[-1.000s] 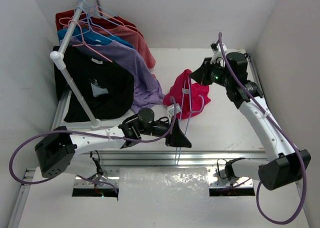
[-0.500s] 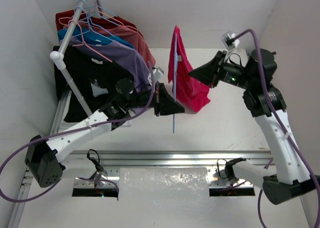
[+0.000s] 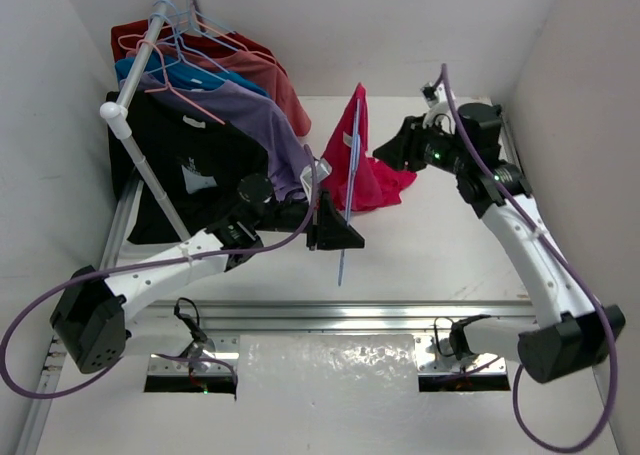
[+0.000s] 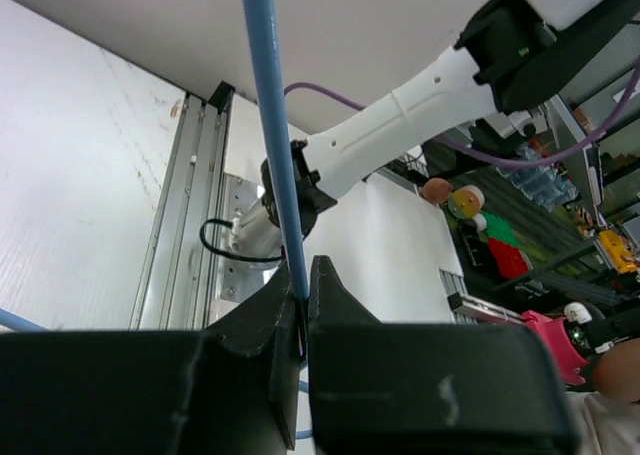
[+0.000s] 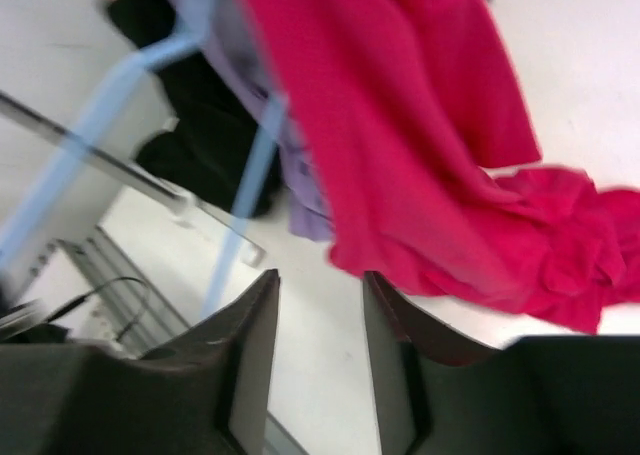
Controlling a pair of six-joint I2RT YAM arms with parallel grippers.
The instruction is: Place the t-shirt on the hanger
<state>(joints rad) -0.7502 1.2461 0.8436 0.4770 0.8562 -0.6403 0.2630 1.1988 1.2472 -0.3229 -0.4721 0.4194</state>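
Observation:
My left gripper is holding the hanger near its loose end [image 3: 341,273], so next I move the hanger's hook side [image 3: 356,147] to my right gripper and pass it over.
The magenta-red t-shirt [image 3: 365,170] hangs over the light-blue wire hanger [image 3: 350,175]. Its top is raised in a peak and its lower folds rest on the white table. My left gripper [image 3: 330,230] is shut on the hanger's lower wire and holds it up, tilted. In the left wrist view the blue wire [image 4: 272,135] runs up from between the closed jaws of the left gripper [image 4: 303,300]. My right gripper [image 3: 388,155] is open and empty, just right of the shirt. In the right wrist view the shirt [image 5: 420,125] and the blurred hanger [image 5: 250,175] lie beyond the spread fingers of the right gripper [image 5: 320,290].
A white clothes rail [image 3: 140,70] stands at the back left, with black [image 3: 200,175], purple [image 3: 275,140], blue and red shirts on pink and blue hangers [image 3: 190,100]. A metal rail [image 3: 350,313] runs along the table's near edge. Grey walls close in on both sides.
The left arm lifted the hanger and shirt off the table a second ago, then lowered them somewhat. The right gripper has come down and sits closer to the shirt's lower folds.

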